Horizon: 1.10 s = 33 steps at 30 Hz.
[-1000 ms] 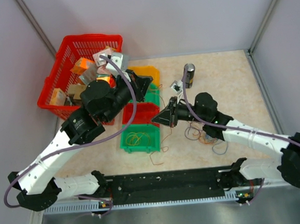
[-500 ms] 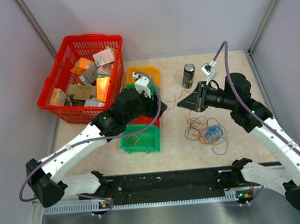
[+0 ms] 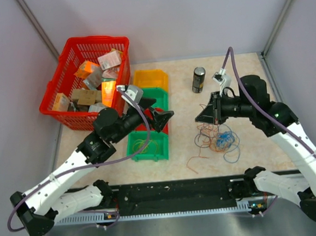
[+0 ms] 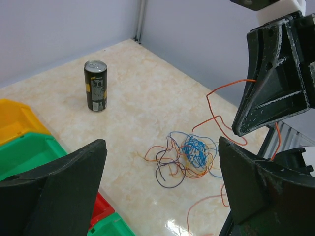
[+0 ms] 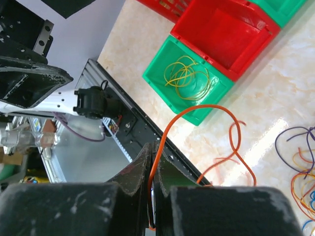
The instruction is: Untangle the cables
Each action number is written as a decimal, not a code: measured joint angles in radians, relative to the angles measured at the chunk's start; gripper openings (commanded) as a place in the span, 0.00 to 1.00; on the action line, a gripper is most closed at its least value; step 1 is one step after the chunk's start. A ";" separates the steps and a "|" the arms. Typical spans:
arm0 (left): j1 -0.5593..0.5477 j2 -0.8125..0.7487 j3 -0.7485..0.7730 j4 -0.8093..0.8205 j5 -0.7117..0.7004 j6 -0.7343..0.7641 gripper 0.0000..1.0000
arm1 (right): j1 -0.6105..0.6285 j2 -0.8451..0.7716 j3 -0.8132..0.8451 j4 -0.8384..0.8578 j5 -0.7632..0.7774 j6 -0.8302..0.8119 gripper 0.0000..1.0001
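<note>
My right gripper is holding the orange cable over the tangle [image 3: 219, 138], away from the bins, so my left gripper should grab the cable [image 4: 207, 96] and carry it there.
The cables [image 3: 218, 140] lie as a tangle of blue, orange and purple-grey loops on the table right of the bins, also seen in the left wrist view as the cables [image 4: 191, 154]. My right gripper [image 3: 198, 118] hovers above the tangle's left side, shut on one orange cable [image 5: 196, 111] that runs out from between its jaws [image 5: 153, 147] and trails down to the table [image 3: 197, 160]. My left gripper [image 3: 165, 119] is open and holds nothing, over the bins and facing the tangle; its fingers [image 4: 64, 189] frame the pile from a distance.
A row of bins sits left of centre: yellow bin [image 3: 150, 78], green bin [image 3: 156, 99], red bin [image 5: 225, 30] and a near green bin [image 3: 147, 146] holding yellow wire loops [image 5: 186, 75]. A dark can [image 3: 199, 80] stands behind the tangle. A red basket [image 3: 71, 59] of boxes sits far left.
My left gripper has opened and let go of the orange cable that was stretched between both grippers, then drawn back left. The cable's free end now hangs to the table.
</note>
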 measured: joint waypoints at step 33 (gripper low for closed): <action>-0.391 0.495 0.196 0.199 -0.533 0.083 0.99 | 0.000 0.011 0.055 0.071 0.147 0.330 0.00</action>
